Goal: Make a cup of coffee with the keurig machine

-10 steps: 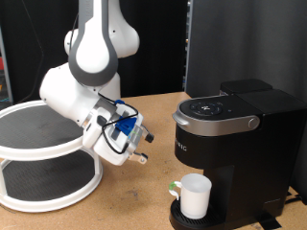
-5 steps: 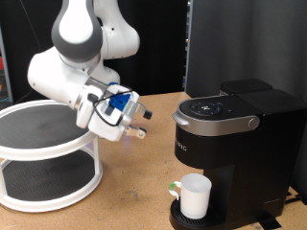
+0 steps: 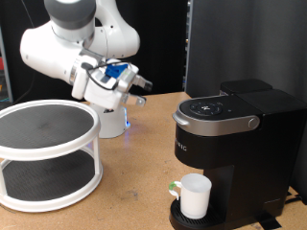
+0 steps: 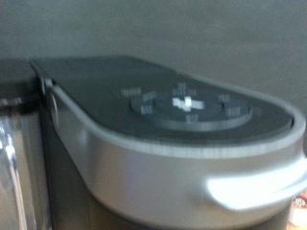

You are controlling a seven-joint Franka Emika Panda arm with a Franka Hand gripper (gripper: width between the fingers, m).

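Note:
The robot's gripper points almost level at the keurig machine's silver lid edge while the machine's buttons face up, so it should rise, turn downward and come in from above.
The keurig machine stands at the exterior view's right, black, with its grey-silver lid down. The white cup with a green-tinted handle stands on the drip base under the spout. My gripper is up in the air to the left of the machine, above table level, pointing toward it and holding nothing that I can see. The wrist view shows the machine's lid and round buttons close up, a little blurred; my fingers do not show there.
A white two-tier round rack with dark shelves stands at the exterior view's left on the wooden table. A black panel rises behind the machine.
My arm has lifted and swung back: the gripper rose from low over the table to above the machine's lid height and now points level at the machine.

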